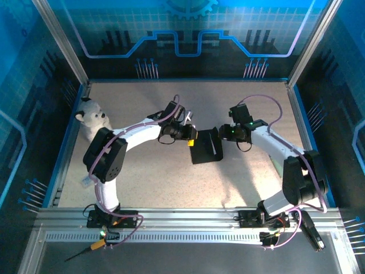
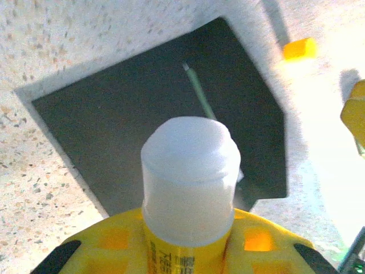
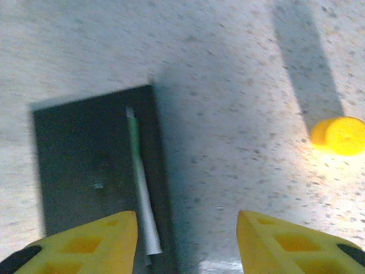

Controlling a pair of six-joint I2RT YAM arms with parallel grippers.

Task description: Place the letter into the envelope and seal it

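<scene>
The glue stick's white top [image 2: 191,165] stands clear of my left gripper's fingers. I should keep moving my open right gripper toward the glue stick's base [image 1: 191,143] and close it there.
The black envelope [image 1: 205,149] lies flat mid-table, also seen in the left wrist view [image 2: 142,114] and the right wrist view [image 3: 85,154]. A thin white and green pen-like stick with a narrow tip lies on top of it. My left gripper [image 2: 188,242] [image 1: 191,140] is shut on a yellow glue stick [image 2: 189,171], whose white top points away from the envelope, toward the wrist camera. My right gripper [image 3: 187,228] [image 1: 223,132] hovers open over the envelope's right edge, holding nothing.
A small yellow cap [image 3: 337,136] [image 2: 299,48] lies on the speckled table beyond the envelope. A white plush bear [image 1: 91,117] sits at the left wall. Blue-framed walls [image 1: 296,114] enclose the table.
</scene>
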